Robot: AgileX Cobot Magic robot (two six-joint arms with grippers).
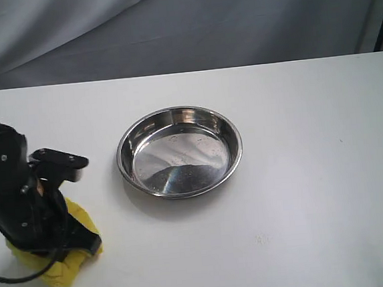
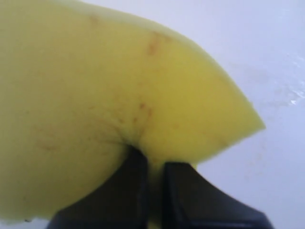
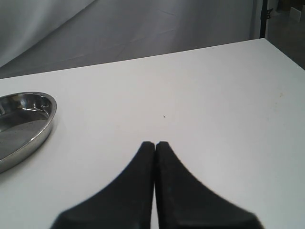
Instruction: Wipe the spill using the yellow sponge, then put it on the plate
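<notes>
Wet streaks (image 2: 293, 93) are shining next to the sponge's tip, so my left gripper needs to wipe the sponge back toward the plate and go on wiping before it lifts the sponge.
The yellow sponge (image 1: 73, 261) lies pressed on the white table at the near left, squeezed and creased. My left gripper (image 2: 151, 160) is shut on it, the black fingers pinching the foam so it bulges around them; the sponge (image 2: 109, 105) fills most of the left wrist view and shows faint amber stains. The spill is hidden, under the sponge or the arm. The shiny steel plate (image 1: 130, 143) sits to the right of the sponge, apart from it, with nothing in it. My right gripper (image 3: 155, 143) is shut on nothing, well above bare table; it does not show in the exterior view.
The left arm's black body (image 1: 14, 192) covers the sponge's far side. The plate's rim (image 3: 47, 121) shows at the edge of the right wrist view. A grey cloth backdrop (image 1: 181, 23) hangs behind the table's far edge. A few faint specks mark the table (image 1: 261, 239) near the front.
</notes>
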